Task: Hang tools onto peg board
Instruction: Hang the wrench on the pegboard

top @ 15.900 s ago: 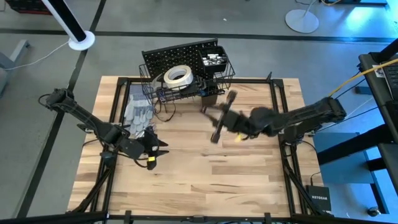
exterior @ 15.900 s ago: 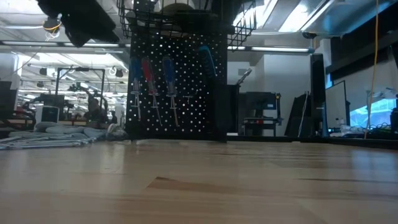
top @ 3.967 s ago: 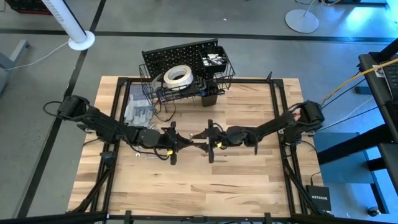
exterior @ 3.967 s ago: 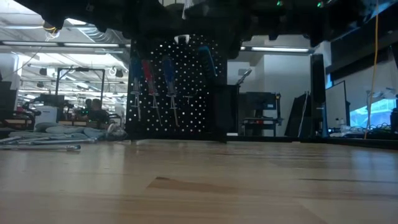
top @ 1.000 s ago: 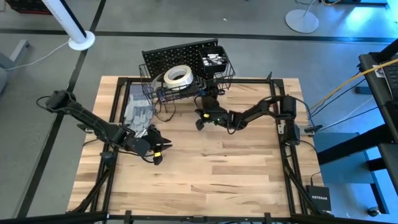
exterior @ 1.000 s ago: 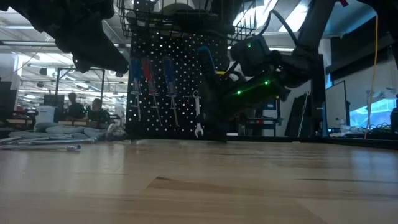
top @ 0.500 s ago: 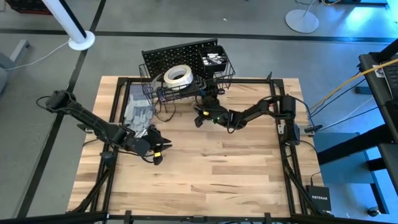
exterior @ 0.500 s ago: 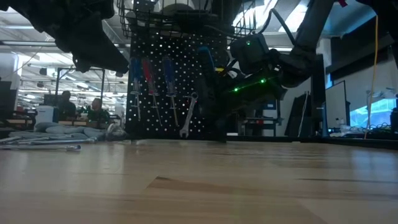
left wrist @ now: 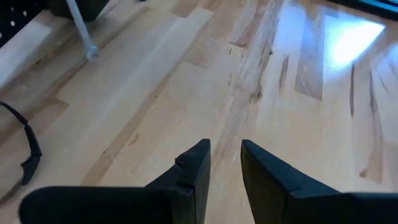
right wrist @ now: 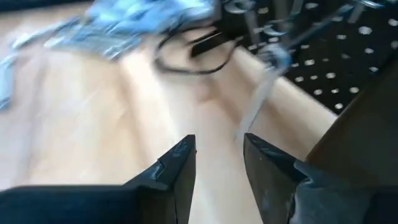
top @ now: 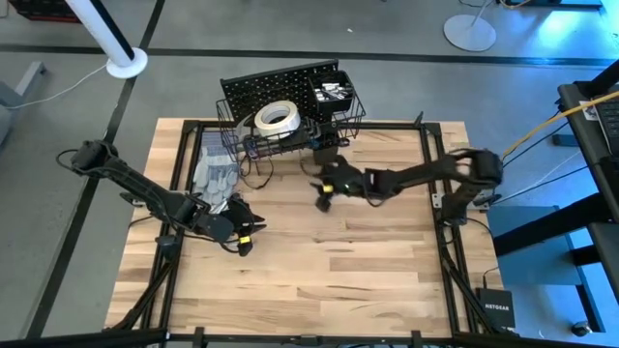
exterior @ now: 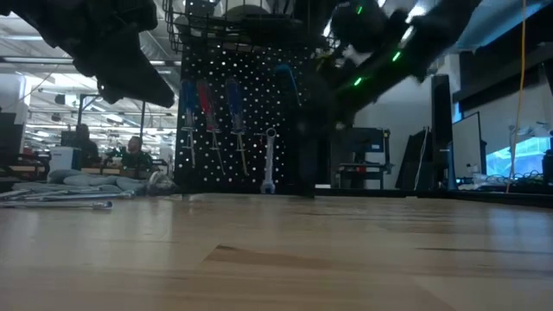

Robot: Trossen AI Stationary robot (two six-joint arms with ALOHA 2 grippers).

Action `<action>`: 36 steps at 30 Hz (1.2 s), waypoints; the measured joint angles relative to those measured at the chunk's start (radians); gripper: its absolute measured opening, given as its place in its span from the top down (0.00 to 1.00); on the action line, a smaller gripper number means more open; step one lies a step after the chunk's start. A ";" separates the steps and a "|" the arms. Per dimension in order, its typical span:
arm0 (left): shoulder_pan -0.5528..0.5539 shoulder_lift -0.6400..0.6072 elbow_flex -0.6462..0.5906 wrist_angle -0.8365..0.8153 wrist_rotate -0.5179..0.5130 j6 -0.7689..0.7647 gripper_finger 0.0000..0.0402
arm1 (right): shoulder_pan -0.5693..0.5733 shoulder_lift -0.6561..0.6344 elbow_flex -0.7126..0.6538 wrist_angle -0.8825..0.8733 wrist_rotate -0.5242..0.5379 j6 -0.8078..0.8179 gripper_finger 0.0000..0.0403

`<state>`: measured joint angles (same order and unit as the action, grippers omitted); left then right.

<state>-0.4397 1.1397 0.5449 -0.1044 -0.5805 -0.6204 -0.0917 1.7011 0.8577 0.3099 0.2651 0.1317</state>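
Observation:
The loose wrenches are next to the gloves, a long way from my right gripper, so next my left gripper drags one toward the middle for my right gripper to pick up.
The black peg board stands upright at the table's far edge, with its wire basket holding a white tape roll. In the low view, red- and blue-handled screwdrivers and a silver wrench hang on the peg board. The wrench hangs straight down by its top end. My right gripper is open and empty a little in front of the board; its wrist view shows the wrench farther off. My left gripper is open and empty above the table's left half.
Grey gloves lie at the table's far left, with a black cable beside them. Another silver tool lies on the table at the left. People sit in the room behind. Bare wood spreads over the near half.
My right gripper has come down toward the table, and stands lower than in the earliest pictures. The wrench hung slanted half a second ago and now hangs straight down on the board.

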 joint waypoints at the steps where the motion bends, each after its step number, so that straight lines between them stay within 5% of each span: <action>1: 0.000 0.000 0.000 0.001 0.001 -0.003 0.80 | 0.022 -0.035 0.000 -0.058 0.000 -0.007 0.66; 7: 0.048 0.000 0.000 -0.069 0.154 0.017 0.69 | 0.221 -0.183 0.000 -0.263 -0.004 0.017 0.66; 12: 0.088 0.001 0.000 -0.266 0.364 -0.055 0.55 | 0.428 -0.181 -0.001 -0.253 0.008 0.109 0.66; 20: 0.086 0.085 0.000 -0.371 0.489 -0.132 0.54 | 0.684 -0.014 -0.001 -0.016 0.406 0.260 0.66; 25: 0.112 0.164 0.001 -0.278 0.483 -0.092 0.57 | 0.694 0.059 -0.002 0.048 0.482 0.167 0.66; 36: 0.106 0.306 0.004 -0.142 0.431 -0.086 0.61 | 0.652 0.065 -0.002 0.047 0.353 0.158 0.66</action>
<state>-0.3340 1.4455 0.5488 -0.2461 -0.1499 -0.7063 0.5606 1.7664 0.8562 0.3569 0.6182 0.2901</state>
